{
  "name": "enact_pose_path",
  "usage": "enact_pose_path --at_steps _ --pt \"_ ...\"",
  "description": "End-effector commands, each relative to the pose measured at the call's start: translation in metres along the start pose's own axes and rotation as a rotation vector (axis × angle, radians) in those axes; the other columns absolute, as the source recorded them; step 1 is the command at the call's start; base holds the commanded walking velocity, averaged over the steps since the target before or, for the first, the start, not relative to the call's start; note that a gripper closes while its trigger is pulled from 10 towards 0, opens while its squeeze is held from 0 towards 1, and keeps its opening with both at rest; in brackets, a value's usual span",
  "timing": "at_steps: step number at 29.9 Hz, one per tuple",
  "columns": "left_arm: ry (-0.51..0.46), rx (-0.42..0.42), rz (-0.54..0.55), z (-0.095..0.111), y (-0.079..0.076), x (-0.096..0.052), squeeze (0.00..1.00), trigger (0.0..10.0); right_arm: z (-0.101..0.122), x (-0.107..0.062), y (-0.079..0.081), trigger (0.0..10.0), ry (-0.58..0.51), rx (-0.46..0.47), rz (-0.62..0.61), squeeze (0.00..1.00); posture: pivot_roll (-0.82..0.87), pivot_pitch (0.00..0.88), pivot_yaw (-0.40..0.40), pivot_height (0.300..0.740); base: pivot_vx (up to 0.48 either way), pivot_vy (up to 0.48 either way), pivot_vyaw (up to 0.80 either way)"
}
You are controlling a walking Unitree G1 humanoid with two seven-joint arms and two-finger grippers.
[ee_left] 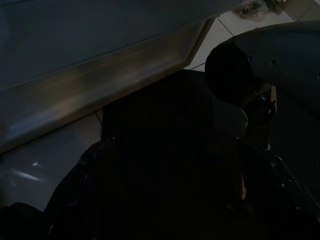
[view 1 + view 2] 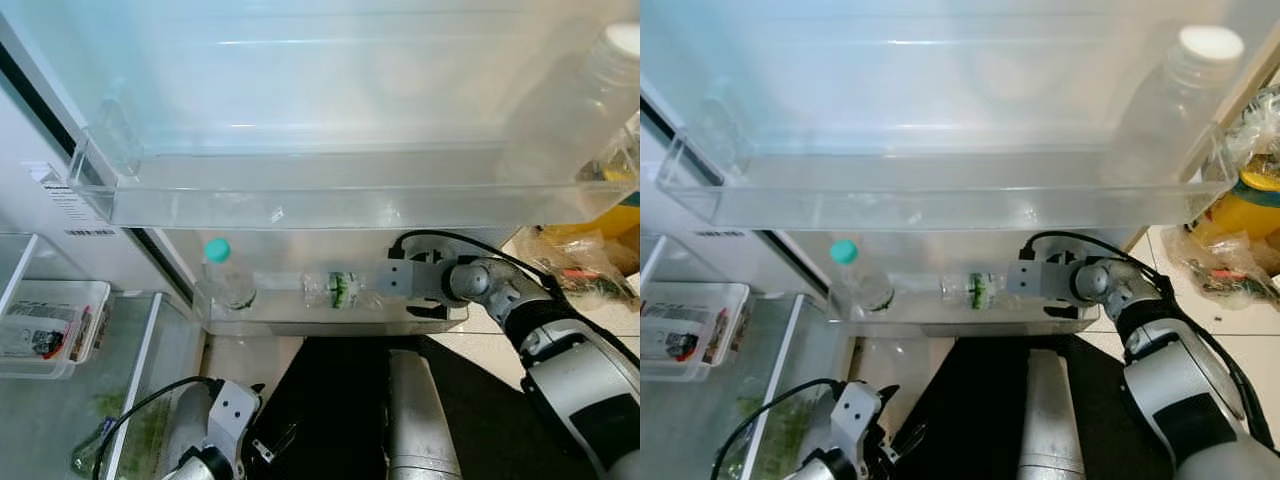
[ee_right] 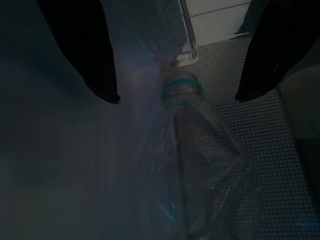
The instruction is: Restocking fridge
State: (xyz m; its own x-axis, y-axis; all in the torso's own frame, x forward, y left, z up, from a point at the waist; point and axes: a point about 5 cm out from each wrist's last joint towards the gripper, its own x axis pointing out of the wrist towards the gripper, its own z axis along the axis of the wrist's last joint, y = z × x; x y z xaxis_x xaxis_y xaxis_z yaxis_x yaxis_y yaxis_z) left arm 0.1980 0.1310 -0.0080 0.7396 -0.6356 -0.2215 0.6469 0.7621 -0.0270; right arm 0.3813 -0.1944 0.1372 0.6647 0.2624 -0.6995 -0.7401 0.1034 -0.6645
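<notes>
The green-labelled bottle (image 2: 338, 290) is on its side with its clear neck uncapped, so I expect it to be empty when I take it out.
A clear plastic bottle with a green label (image 2: 338, 290) lies on its side in the lower door bin (image 2: 300, 322). My right gripper (image 2: 374, 288) reaches into that bin from the right. In the right wrist view its two black fingers (image 3: 100, 60) stand open on either side of the lying bottle (image 3: 200, 150), whose teal-ringed neck points toward the wrist. An upright bottle with a teal cap (image 2: 222, 272) stands at the bin's left end. A large clear bottle with a white cap (image 2: 1175, 100) stands at the right end of the upper door bin (image 2: 940, 205). My left gripper (image 2: 228, 432) hangs low by my body.
To the left, the fridge interior has a glass shelf with a clear food box (image 2: 52, 325) and greens in a drawer (image 2: 135, 430) below. Plastic bags and a yellow container (image 2: 1240, 215) lie on the tiled floor to the right of the door. My own torso (image 2: 415, 420) is just below the lower bin.
</notes>
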Motion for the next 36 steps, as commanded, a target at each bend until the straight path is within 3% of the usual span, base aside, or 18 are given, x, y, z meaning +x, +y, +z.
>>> enact_pose_path --at_steps 1,10,11,12,14,15,21,31,36 --pt "0.197 -0.114 -0.009 -0.043 -0.017 -0.030 0.00 10.0 -0.011 0.013 0.038 10.0 0.033 0.035 0.109 0.00 0.07 0.462 0.032 0.453 0.000 0.000 0.00" --pt "0.195 -0.112 -0.010 -0.042 -0.017 -0.029 0.00 10.0 -0.014 0.008 0.029 10.0 0.063 0.007 0.110 0.00 0.06 0.461 0.030 0.453 0.000 0.000 0.00" --pt "0.195 -0.111 -0.010 -0.041 -0.017 -0.028 0.00 10.0 -0.013 0.008 0.028 3.8 0.063 0.006 0.110 0.00 0.06 0.459 0.030 0.453 0.000 0.000 0.00" --pt "0.195 -0.111 -0.011 -0.041 -0.017 -0.027 0.00 10.0 -0.013 0.008 0.027 0.0 0.064 0.001 0.113 0.00 0.06 0.457 0.029 0.453 0.000 0.000 0.00" --pt "0.194 -0.111 -0.012 -0.041 -0.017 -0.027 0.00 10.0 -0.012 0.008 0.026 0.0 0.065 -0.007 0.114 0.00 0.06 0.457 0.029 0.453 0.000 0.000 0.00" --pt "0.193 -0.111 -0.012 -0.041 -0.017 -0.026 0.00 10.0 -0.012 0.008 0.025 10.0 0.069 -0.016 0.110 0.00 0.06 0.456 0.029 0.453 0.000 0.000 0.00" --pt "0.193 -0.111 -0.012 -0.041 -0.017 -0.025 0.00 10.0 -0.010 0.009 0.025 10.0 0.074 -0.034 0.108 0.00 0.06 0.457 0.029 0.453 0.000 0.000 0.00" --pt "0.196 -0.110 -0.015 -0.041 -0.018 -0.029 0.00 10.0 -0.015 0.014 0.046 10.0 0.104 -0.038 0.217 0.00 0.07 0.461 0.033 0.453 0.000 0.000 0.00" --pt "0.198 -0.108 -0.019 -0.042 -0.019 -0.030 0.00 10.0 -0.011 0.016 0.052 10.0 0.069 0.013 0.266 0.00 0.07 0.463 0.033 0.453 0.000 0.000 0.00"
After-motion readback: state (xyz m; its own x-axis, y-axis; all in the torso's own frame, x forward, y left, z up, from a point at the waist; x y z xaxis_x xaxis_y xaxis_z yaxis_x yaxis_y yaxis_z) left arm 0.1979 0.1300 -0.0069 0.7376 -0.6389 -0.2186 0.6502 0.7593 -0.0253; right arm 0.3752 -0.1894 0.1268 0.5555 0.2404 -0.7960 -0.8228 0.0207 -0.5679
